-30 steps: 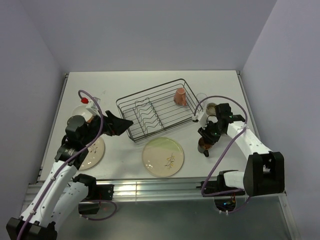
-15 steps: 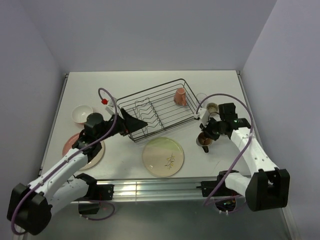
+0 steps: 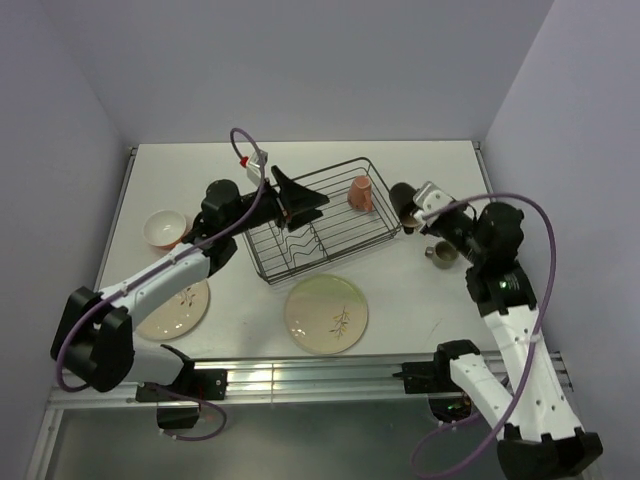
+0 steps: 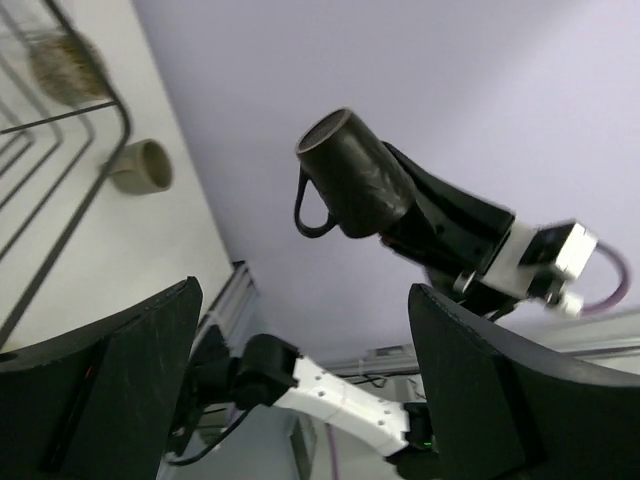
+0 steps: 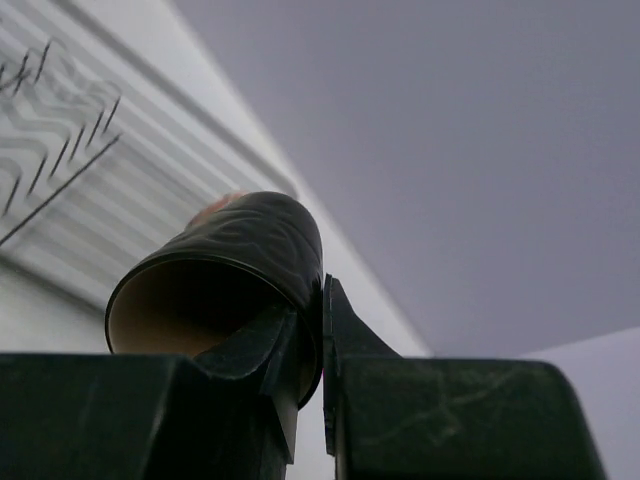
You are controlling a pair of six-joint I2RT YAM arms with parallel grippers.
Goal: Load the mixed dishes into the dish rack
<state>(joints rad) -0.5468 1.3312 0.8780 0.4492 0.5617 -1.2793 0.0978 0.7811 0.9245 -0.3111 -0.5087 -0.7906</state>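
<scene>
I should keep moving my open left gripper toward the mug until its fingers are on both sides of the mug's body [image 4: 360,185], because the brown mug's free base [image 4: 325,131] is facing that gripper.
My right gripper [image 3: 413,212] is shut on the rim of a dark brown mug [image 3: 402,199], one finger inside and one outside. It holds the mug tilted in the air beside the right end of the black wire dish rack [image 3: 262,262]. The right wrist view shows the brown mug [image 5: 235,262] pinched in my right gripper [image 5: 318,292]. My left gripper [image 3: 313,206] hangs open and empty over the rack's back left part. From my left gripper [image 4: 303,288] I see the brown mug [image 4: 355,183] aloft. A pink mug [image 3: 361,192] stands in the rack.
An olive mug [image 3: 438,252] stands on the table right of the rack. A green-tinted plate [image 3: 326,313] lies in front of the rack, and a pink-tinted plate [image 3: 178,306] at the front left. An orange bowl [image 3: 165,228] sits left of the rack.
My right gripper closed on the brown mug and lifted it off the table toward the rack's right end. My left arm swung from the left side over the rack, staying open.
</scene>
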